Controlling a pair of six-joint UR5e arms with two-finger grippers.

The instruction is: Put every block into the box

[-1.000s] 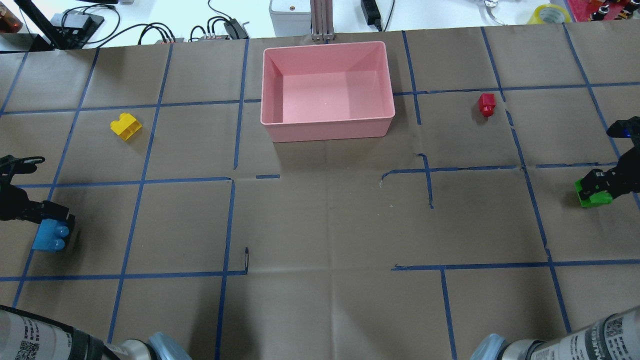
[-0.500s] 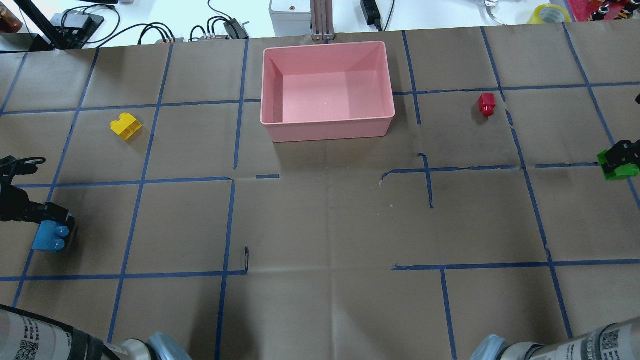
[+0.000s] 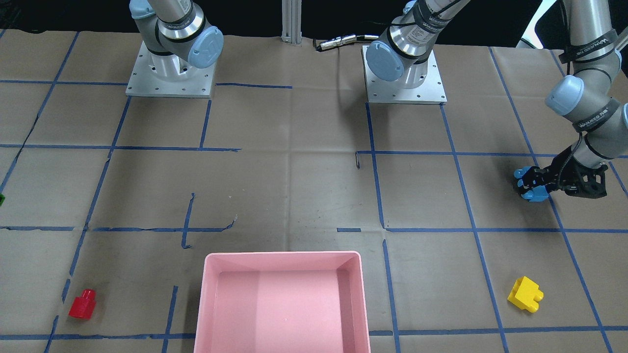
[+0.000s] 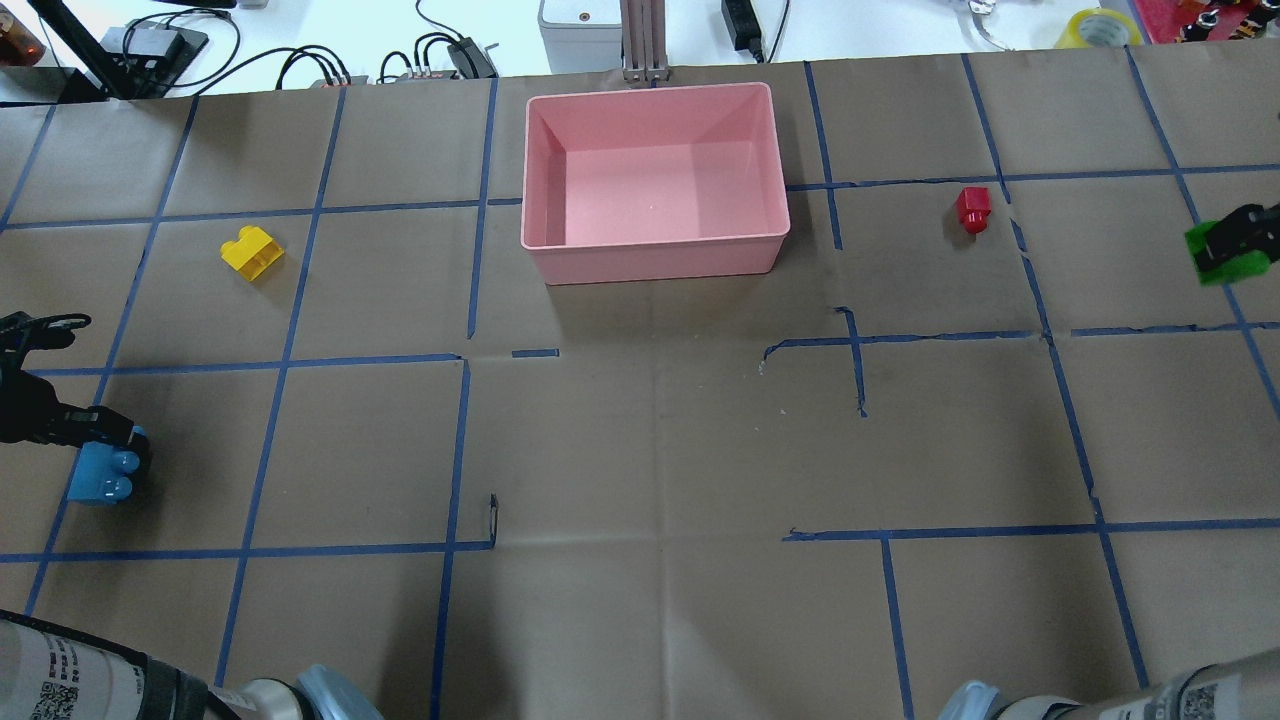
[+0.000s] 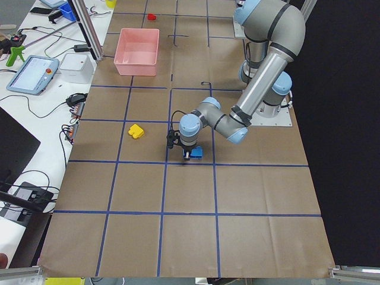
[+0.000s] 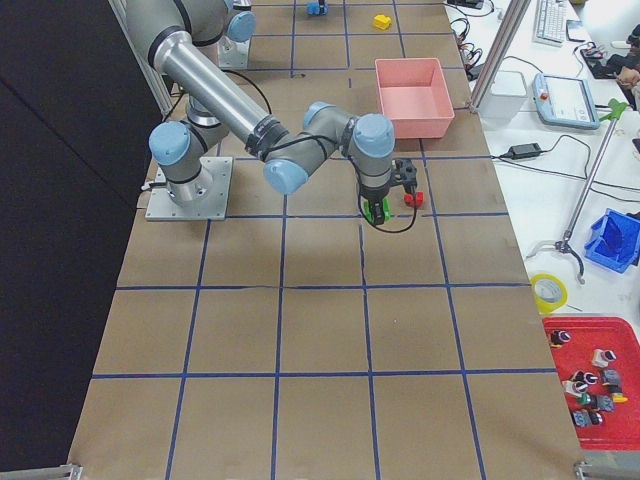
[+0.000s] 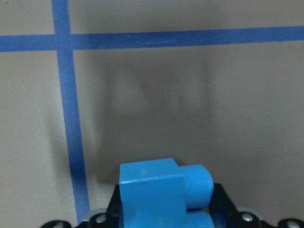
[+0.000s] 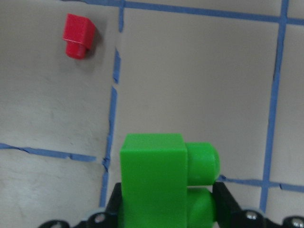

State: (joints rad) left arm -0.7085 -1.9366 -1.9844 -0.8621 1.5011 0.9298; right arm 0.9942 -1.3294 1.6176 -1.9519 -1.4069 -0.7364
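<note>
Next, I put the green block in the pink box first with my right gripper while my left gripper keeps the blue block out of the way, because both grippers hold blocks for that same box.
My left gripper (image 4: pixel 108 452) is shut on the blue block (image 4: pixel 103 478), low over the table at the near left; the block also shows in the left wrist view (image 7: pixel 154 194) and the front view (image 3: pixel 532 190). My right gripper (image 4: pixel 1235 240) is shut on the green block (image 4: pixel 1222 252) and holds it above the table at the far right edge; the block fills the lower part of the right wrist view (image 8: pixel 154 185). The red block (image 4: pixel 972 209) lies right of the pink box (image 4: pixel 655 262), which is empty. The yellow block (image 4: pixel 252 251) lies left of the box.
Brown paper with blue tape lines covers the table. Cables, a grey unit and a metal post (image 4: pixel 640 40) stand just behind the box. Both arm bases (image 3: pixel 169 63) sit at the near edge.
My right gripper has carried the green block away from the robot's side, toward the back of the table, along the right edge. My left gripper and the blue block have barely moved.
</note>
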